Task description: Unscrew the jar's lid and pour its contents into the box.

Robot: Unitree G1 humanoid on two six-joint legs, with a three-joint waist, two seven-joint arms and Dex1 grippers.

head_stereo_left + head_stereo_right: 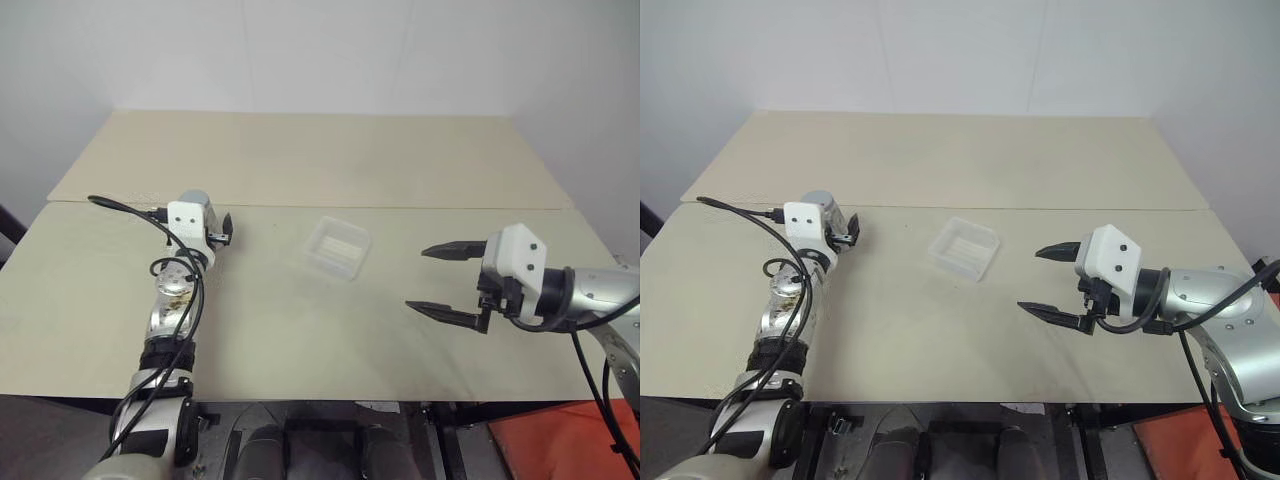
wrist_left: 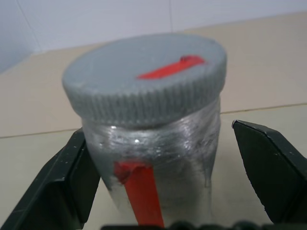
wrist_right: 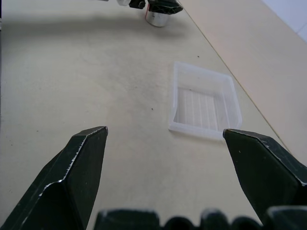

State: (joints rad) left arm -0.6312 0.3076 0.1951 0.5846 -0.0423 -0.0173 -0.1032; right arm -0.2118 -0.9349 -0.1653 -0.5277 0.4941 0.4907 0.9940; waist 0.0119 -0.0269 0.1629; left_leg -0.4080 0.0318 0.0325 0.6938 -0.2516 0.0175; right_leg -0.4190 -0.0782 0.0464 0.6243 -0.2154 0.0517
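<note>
I see the lid's deep ribbed rim going around the jar's neck, so I expect the lid to need repeated turns before it comes off when I unscrew it.
The jar stands upright on the table, its body silvery with a red strip. Its grey ribbed lid, marked with a red stripe, is screwed on. My left gripper is open around the jar, one finger close against its side and the other apart from it. From the head views the left gripper partly hides the jar. The contents are hidden. The clear box lies at the table's middle, and nothing shows inside it. My right gripper hangs open to the right of the box, holding nothing.
The pale table has a seam running across behind the box. A black cable loops off the left wrist. The table's front edge lies near both arms.
</note>
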